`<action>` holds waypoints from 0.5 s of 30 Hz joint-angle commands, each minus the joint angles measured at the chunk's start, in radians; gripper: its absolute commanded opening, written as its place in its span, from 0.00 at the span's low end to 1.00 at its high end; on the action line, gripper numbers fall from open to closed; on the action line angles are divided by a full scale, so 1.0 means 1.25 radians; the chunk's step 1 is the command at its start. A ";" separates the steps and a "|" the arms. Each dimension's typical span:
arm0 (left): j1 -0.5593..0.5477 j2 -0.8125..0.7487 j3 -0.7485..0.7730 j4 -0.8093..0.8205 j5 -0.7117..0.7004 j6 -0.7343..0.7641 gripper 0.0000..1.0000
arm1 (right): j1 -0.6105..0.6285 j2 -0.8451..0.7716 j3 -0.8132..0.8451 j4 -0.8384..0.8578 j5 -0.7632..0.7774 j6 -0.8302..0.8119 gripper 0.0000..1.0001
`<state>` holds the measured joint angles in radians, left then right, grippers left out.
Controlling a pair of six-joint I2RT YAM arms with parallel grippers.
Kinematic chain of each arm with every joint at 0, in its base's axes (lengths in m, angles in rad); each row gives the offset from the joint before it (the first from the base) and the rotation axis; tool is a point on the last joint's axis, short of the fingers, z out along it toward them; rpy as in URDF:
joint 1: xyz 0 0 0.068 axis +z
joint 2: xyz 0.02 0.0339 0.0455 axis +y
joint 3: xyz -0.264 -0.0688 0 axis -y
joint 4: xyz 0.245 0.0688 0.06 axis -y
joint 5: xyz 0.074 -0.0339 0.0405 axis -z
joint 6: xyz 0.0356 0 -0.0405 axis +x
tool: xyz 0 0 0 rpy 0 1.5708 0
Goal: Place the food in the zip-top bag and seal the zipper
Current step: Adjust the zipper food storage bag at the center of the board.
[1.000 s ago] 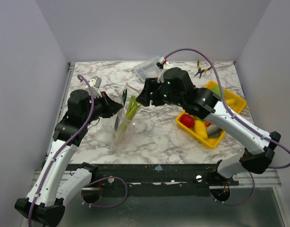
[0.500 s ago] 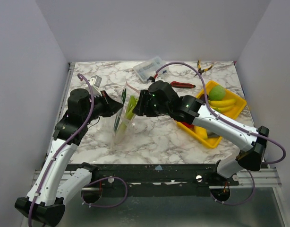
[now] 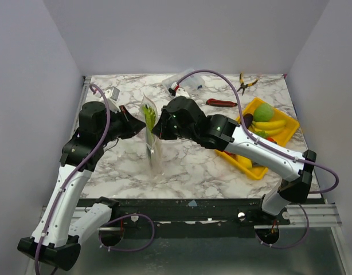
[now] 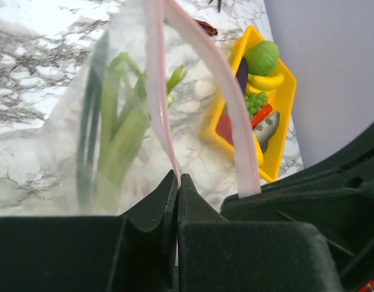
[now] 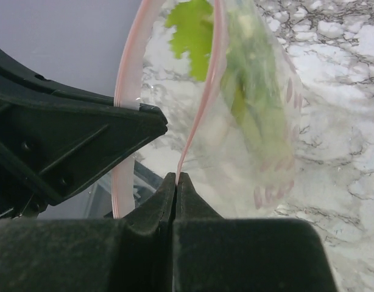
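Observation:
My right gripper needs to let go of a zipper edge [image 5: 201,112] of the bag that it holds, as the fish [image 4: 267,128] is in the yellow tray and I should fetch it before sealing.
The clear zip-top bag [image 3: 153,152] hangs upright between my two grippers, above the marble table. A green-white celery stalk [image 3: 148,114] stands inside it. My left gripper [image 3: 137,122] is shut on one lip of the pink zipper [image 4: 158,91]. My right gripper [image 3: 157,127] is shut on the other lip [image 5: 202,91], so the mouth gapes. The left wrist view shows my left gripper [image 4: 176,177] pinching the strip, with the celery [image 4: 120,134] behind the film. My right gripper [image 5: 176,176] pinches likewise, the celery [image 5: 248,91] blurred. Other food, a green ball [image 3: 264,112] and yellow pieces [image 3: 273,124], lies at the right.
The yellow tray [image 3: 282,113] holds that food at the right, partly under my right arm. A red-handled tool [image 3: 222,103], pliers [image 3: 245,83] and a rigid clear box [image 3: 184,82] lie at the back.
My right gripper swung left from just right of the bag and shut on the zipper's free lip. The bag, slumped before, now hangs taller and narrower. The left gripper stayed shut.

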<state>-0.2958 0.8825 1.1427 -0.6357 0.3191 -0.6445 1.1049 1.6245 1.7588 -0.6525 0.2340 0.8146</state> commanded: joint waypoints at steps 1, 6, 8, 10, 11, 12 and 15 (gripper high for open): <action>0.035 0.025 0.007 -0.062 -0.013 -0.017 0.00 | 0.003 0.030 0.016 0.032 0.073 -0.030 0.00; 0.048 -0.033 0.017 -0.069 0.006 -0.021 0.00 | 0.002 0.030 0.046 -0.006 0.082 -0.044 0.00; 0.049 -0.044 0.044 -0.082 0.003 -0.014 0.00 | 0.002 0.020 0.048 -0.004 0.063 -0.042 0.00; 0.049 -0.036 0.076 -0.101 -0.002 -0.002 0.00 | 0.003 0.005 0.027 0.025 0.038 -0.031 0.00; 0.050 -0.029 0.093 -0.111 -0.011 0.006 0.00 | 0.002 -0.002 0.010 0.047 0.019 -0.026 0.00; 0.050 -0.021 0.109 -0.123 -0.023 0.015 0.00 | 0.002 -0.007 -0.005 0.076 0.002 -0.018 0.00; 0.054 0.004 0.160 -0.172 -0.079 0.042 0.00 | 0.002 -0.004 -0.033 0.147 -0.064 0.007 0.00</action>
<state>-0.2409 0.8577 1.2514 -0.7753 0.3031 -0.6445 1.1061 1.6421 1.7557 -0.5945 0.2539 0.7898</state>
